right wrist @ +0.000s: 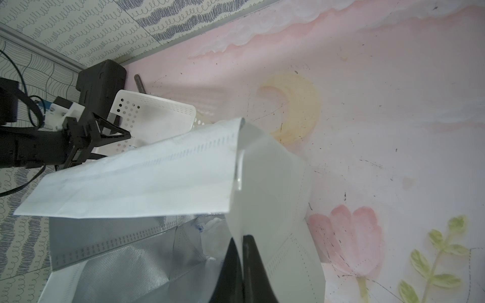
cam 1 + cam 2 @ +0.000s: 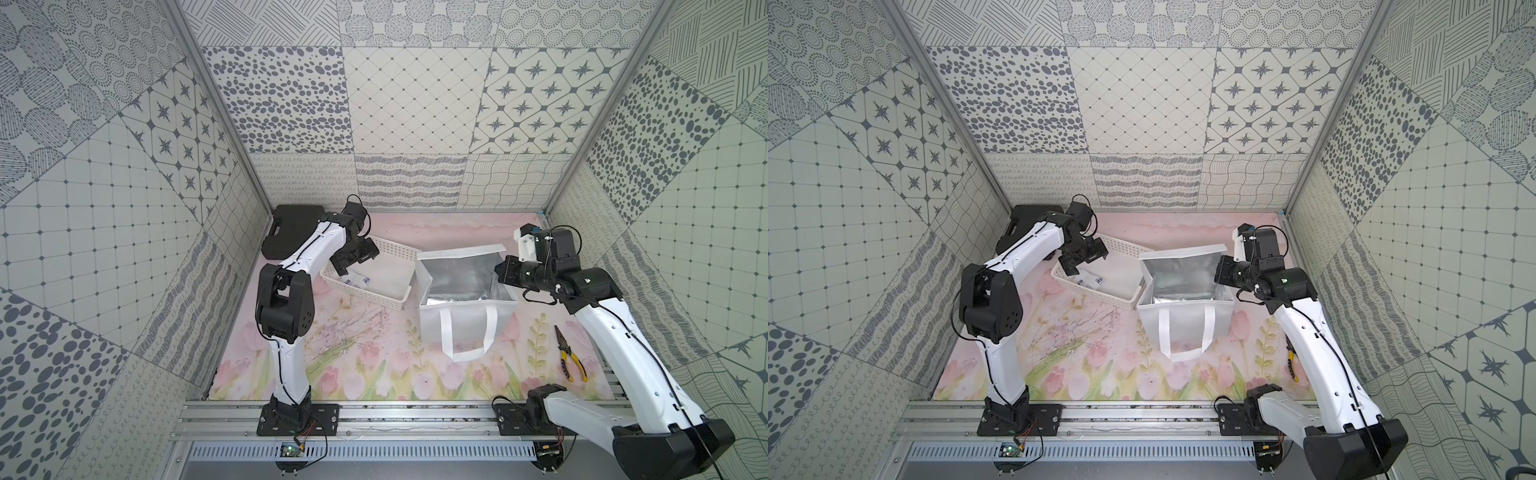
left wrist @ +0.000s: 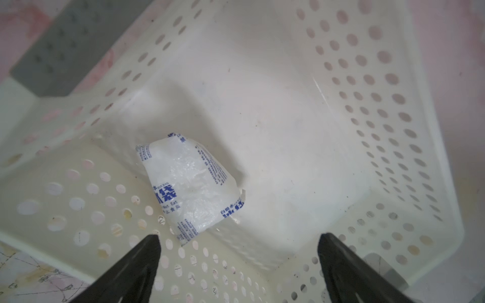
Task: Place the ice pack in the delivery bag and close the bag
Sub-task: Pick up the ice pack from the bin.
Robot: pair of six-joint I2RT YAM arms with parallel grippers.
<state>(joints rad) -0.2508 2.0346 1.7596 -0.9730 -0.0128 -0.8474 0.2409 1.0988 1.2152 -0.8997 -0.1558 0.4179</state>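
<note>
The basket's side has my left gripper's fingers slanting across it beside the ice pack, so next I move inward and turn the fingers along that side of the basket before closing on the ice pack.
The ice pack is a small whitish pouch with blue print. It lies on the floor of a white perforated basket, against a wall near a corner, and shows in both top views. My left gripper hangs open just above the basket's near-left corner, its jaws wide apart with nothing between them. The delivery bag stands upright right of the basket, its silver lining showing. My right gripper is shut on the bag's right rim and holds the mouth open.
A black case sits in the far left corner behind the basket. Yellow-handled pliers lie on the floral mat right of the bag, under the right arm. The bag's strap handle hangs down its front.
</note>
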